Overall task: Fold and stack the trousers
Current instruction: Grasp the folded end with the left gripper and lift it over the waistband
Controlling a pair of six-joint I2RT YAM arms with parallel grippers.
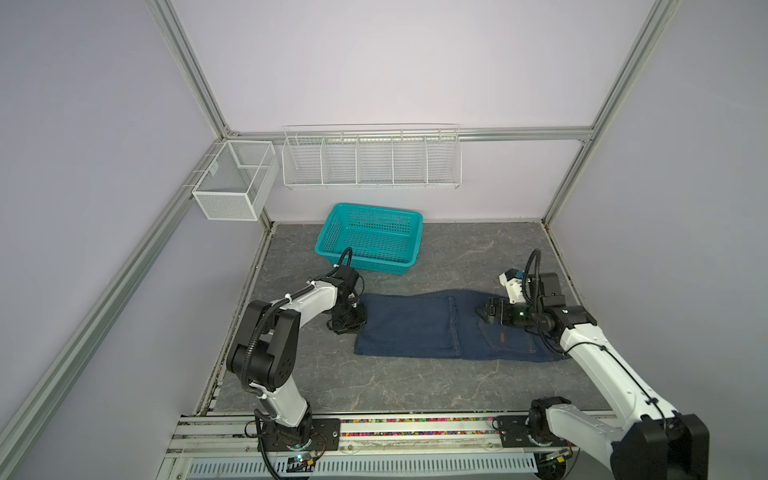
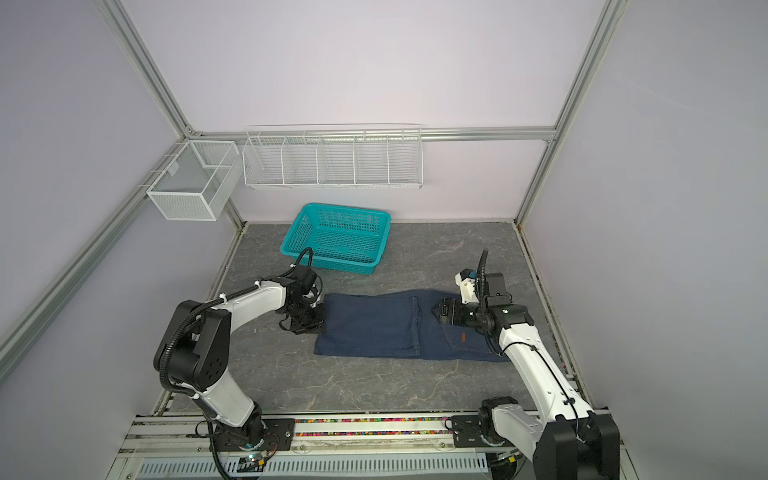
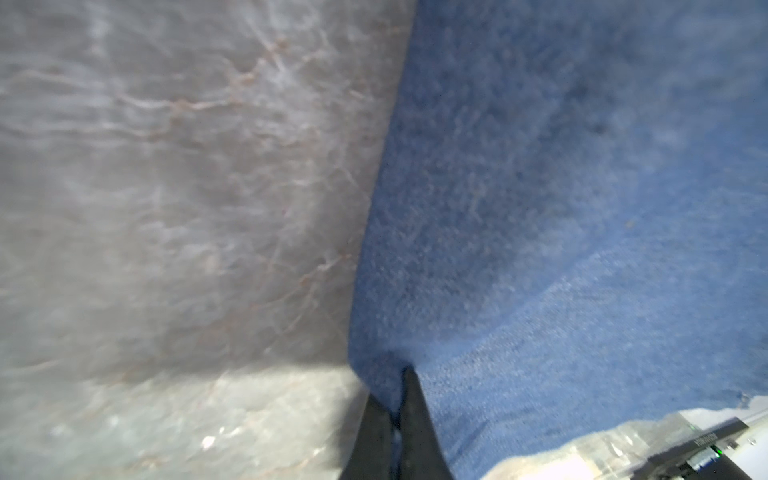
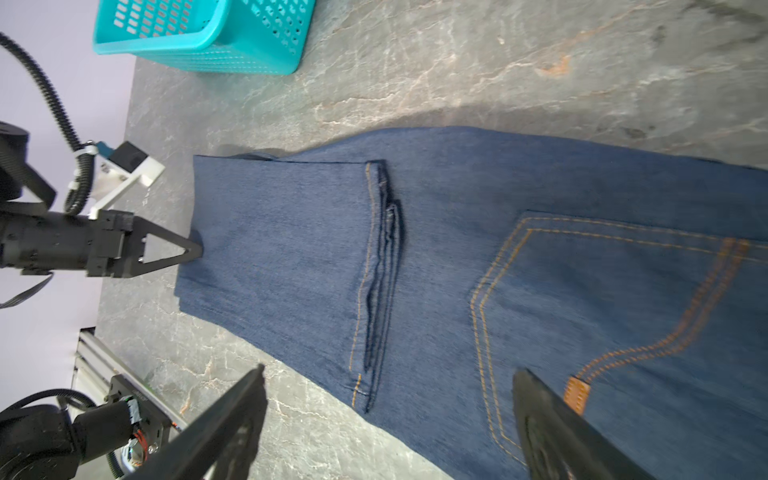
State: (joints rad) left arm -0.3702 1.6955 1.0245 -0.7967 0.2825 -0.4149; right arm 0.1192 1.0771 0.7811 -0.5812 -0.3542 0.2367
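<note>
The robot has the folded edge in its left gripper [image 4: 209, 240] and the waist end [image 1: 550, 352] is loose, so its right gripper should hold the waist end down before the robot folds the trousers over.
The trousers [image 1: 415, 328] [image 2: 374, 328] lie flat on the grey table, folded twice, leg over leg and then with the leg hems [image 4: 378, 270] laid over the thighs, and the back pocket with its tan patch [image 4: 577, 395] facing up. My left gripper [image 1: 360, 322] [image 2: 320, 322] [image 3: 392, 386] is shut on the folded left edge of the trousers [image 3: 540, 208]; denim is pinched between its fingers, as the right wrist view confirms [image 4: 195, 251]. My right gripper [image 1: 482, 313] [image 2: 436, 311] [image 4: 390, 370] hangs open just above the waist end, with nothing between its fingers.
A teal basket [image 1: 370, 239] [image 2: 336, 237] [image 4: 199, 33] stands behind the trousers near the back wall. A white wire rack [image 1: 372, 158] and a mesh box [image 1: 232, 183] hang on the walls. Bare marbled table [image 1: 395, 386] stretches in front of the trousers.
</note>
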